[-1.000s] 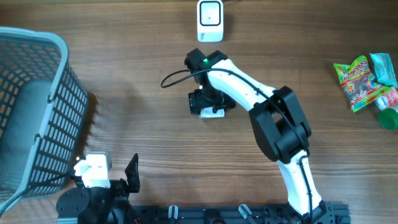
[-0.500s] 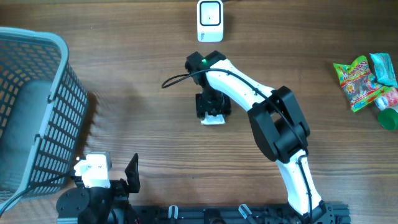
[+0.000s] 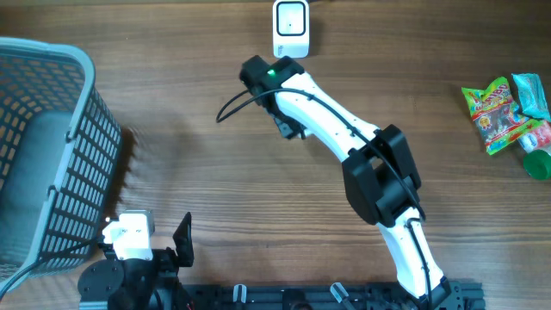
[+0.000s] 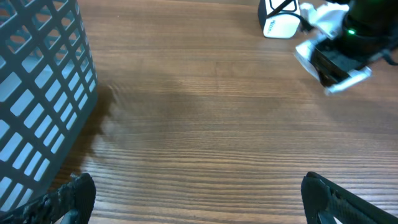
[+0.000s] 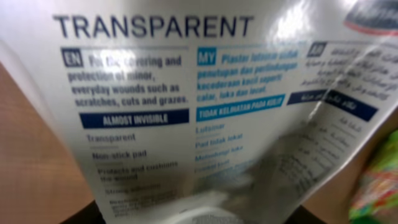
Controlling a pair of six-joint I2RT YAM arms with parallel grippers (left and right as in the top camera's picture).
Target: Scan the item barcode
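Observation:
My right gripper has the plaster pack [image 4: 346, 81] hanging tilted toward the wood, short of the scanner, so it should swing around and turn the pack up close to the white scanner [image 3: 291, 21].
The item is a white plaster pack printed "TRANSPARENT" [image 5: 186, 112], and it fills the right wrist view. My right gripper [image 5: 199, 214] is shut on its lower end, with dark fingers just showing at the bottom corners. In the left wrist view the pack [image 4: 333, 62] hangs tilted in the right gripper [image 4: 339, 53], close to the white scanner [image 4: 280, 18]. From overhead the right gripper [image 3: 288, 125] sits just below the scanner [image 3: 290, 28], and the arm hides the pack. No barcode shows. My left gripper [image 4: 199, 199] is open over bare wood at the near left.
A grey mesh basket [image 3: 52, 146] stands at the left edge, its wall [image 4: 37, 74] close to my left gripper. Snack packets [image 3: 504, 112] and a green round thing [image 3: 538, 162] lie at the far right. A black cable [image 3: 231, 108] loops off the right wrist.
My right gripper closed on the pack, lifted it off the table and carried it up toward the scanner, turning as it went. The left arm has not moved.

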